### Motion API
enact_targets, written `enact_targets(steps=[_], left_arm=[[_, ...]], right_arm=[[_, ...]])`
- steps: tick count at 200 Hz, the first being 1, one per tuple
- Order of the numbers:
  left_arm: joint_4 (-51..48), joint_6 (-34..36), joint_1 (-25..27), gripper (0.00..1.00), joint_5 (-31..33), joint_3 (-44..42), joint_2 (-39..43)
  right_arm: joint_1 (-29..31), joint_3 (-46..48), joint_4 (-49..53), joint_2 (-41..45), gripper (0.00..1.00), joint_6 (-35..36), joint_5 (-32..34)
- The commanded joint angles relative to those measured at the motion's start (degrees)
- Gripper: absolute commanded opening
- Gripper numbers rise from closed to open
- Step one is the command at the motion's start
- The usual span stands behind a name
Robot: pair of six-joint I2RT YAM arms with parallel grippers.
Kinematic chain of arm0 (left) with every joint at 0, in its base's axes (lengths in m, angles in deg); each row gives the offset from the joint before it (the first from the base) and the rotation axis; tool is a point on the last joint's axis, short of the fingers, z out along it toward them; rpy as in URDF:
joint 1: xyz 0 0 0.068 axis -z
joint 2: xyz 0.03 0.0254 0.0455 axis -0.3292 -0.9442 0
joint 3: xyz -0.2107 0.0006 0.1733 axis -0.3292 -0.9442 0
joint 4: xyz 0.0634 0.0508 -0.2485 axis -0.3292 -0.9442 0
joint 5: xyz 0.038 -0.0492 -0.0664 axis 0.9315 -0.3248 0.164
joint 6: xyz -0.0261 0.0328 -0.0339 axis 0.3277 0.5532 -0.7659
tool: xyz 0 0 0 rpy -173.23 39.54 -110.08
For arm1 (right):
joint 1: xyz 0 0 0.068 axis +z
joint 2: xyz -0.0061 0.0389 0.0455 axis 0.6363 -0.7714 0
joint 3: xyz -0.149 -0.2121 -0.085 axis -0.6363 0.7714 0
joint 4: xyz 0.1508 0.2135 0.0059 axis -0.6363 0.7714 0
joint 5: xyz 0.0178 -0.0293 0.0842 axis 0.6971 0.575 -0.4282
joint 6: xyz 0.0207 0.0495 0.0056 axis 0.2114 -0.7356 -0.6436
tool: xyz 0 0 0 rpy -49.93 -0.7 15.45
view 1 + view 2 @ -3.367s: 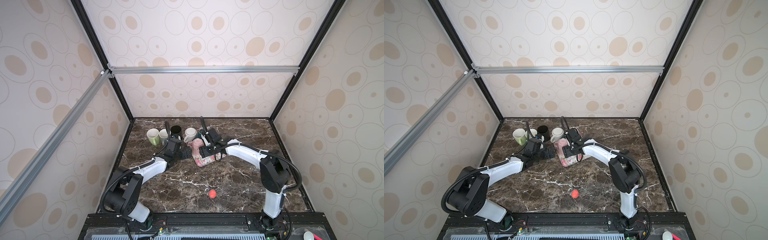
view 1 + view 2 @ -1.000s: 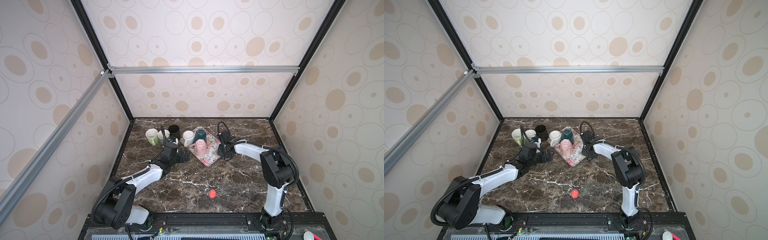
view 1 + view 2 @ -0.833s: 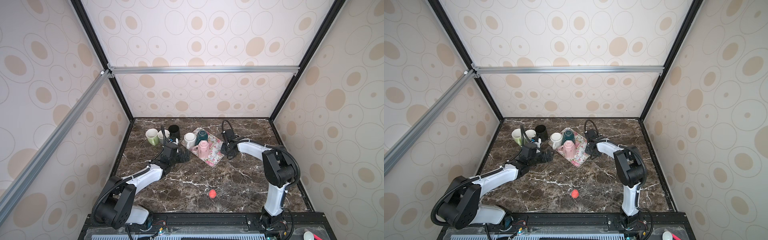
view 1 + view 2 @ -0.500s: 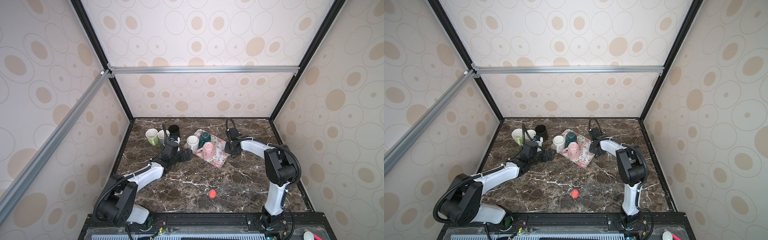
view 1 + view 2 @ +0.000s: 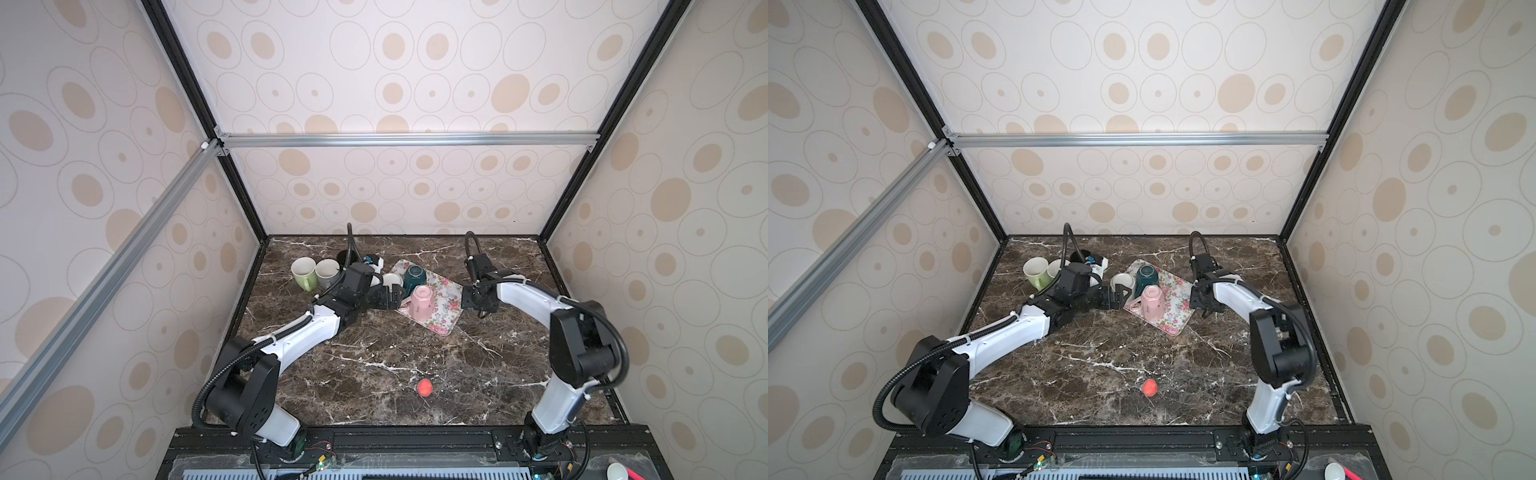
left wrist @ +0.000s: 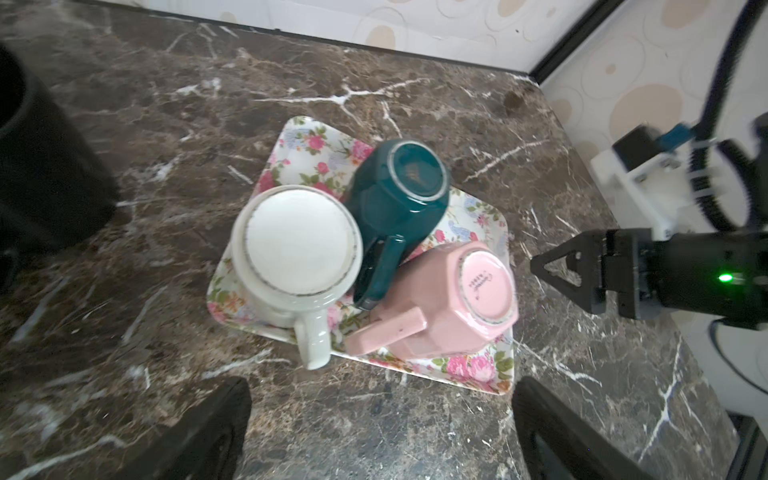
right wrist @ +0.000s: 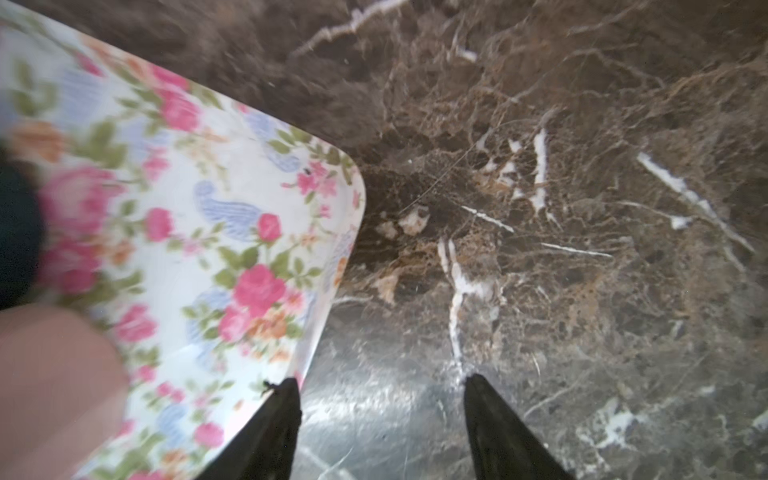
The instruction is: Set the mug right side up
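Note:
My right gripper should move back because the pink mug's handle [image 6: 390, 329] points away from it, while my left gripper goes for that handle.
Three mugs stand upside down on a floral tray [image 5: 448, 322] [image 6: 299, 137]: a white mug [image 6: 295, 253] [image 5: 390, 279], a teal mug [image 6: 399, 195] [image 5: 415, 276] and a pink mug [image 6: 449, 299] [image 5: 420, 306] [image 5: 1150, 306]. My left gripper [image 5: 392, 297] [image 6: 380, 390] is open just short of the tray's near edge, facing the white and pink handles, with only marble between its fingers. My right gripper [image 5: 478, 308] [image 7: 380, 386] is open at the tray's right side. One fingertip [image 7: 286, 395] is at the rim and the other is over bare marble.
A green mug [image 5: 303, 272], a pale mug [image 5: 328, 271] and a black mug [image 6: 41, 166] stand upright at the back left, behind my left arm. A small red ball [image 5: 425, 387] lies on the marble towards the front. Enclosure walls close in on both sides and the back.
My right gripper was shut at the tray's edge and carried it to the right; now its jaws stand apart. My left arm has reached closer to the tray.

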Motion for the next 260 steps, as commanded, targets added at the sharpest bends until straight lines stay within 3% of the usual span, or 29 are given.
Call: enact_targets(steps=[1, 31, 72, 88, 112, 125, 162, 212, 260], left_arm=[[-4.0, 5.0, 1.6, 0.98, -1.8, 4.8, -1.8], [-5.9, 8.8, 3.5, 0.98, -2.5, 8.7, -4.9], [-8.4, 12.8, 4.8, 0.97, -1.8, 10.6, -7.4], [-9.2, 13.7, 4.9, 0.82, -1.9, 11.3, -7.5], [-11.5, 16.4, 5.0, 0.77, -2.2, 13.4, -8.4], [-13.7, 18.1, 4.9, 0.66, -1.9, 14.3, -9.0], [-15.2, 20.6, 4.9, 0.53, -0.6, 14.7, -10.7], [-12.9, 20.4, 5.3, 0.51, -5.4, 14.7, -12.5], [-14.3, 20.2, 5.5, 0.5, 0.8, 16.1, -15.8]], right_arm=[[-0.1, 7.1, -6.7, 11.2, 0.71, 0.9, -8.5], [-0.4, 18.4, -15.0, 24.3, 0.76, 0.8, -18.6], [-0.6, 26.7, -16.0, 35.6, 0.76, 0.5, -23.2], [-0.5, 29.6, -16.6, 38.9, 0.76, 0.0, -22.5], [-0.6, 33.2, -17.9, 42.6, 0.76, -0.4, -20.7], [-0.6, 33.6, -16.9, 43.8, 0.76, -0.1, -19.3], [-0.6, 32.9, -15.1, 45.3, 0.76, 0.2, -17.2], [-0.6, 32.0, -14.9, 44.2, 0.76, -0.3, -14.2], [-0.6, 32.4, -16.3, 43.2, 0.76, -0.7, -15.0]])
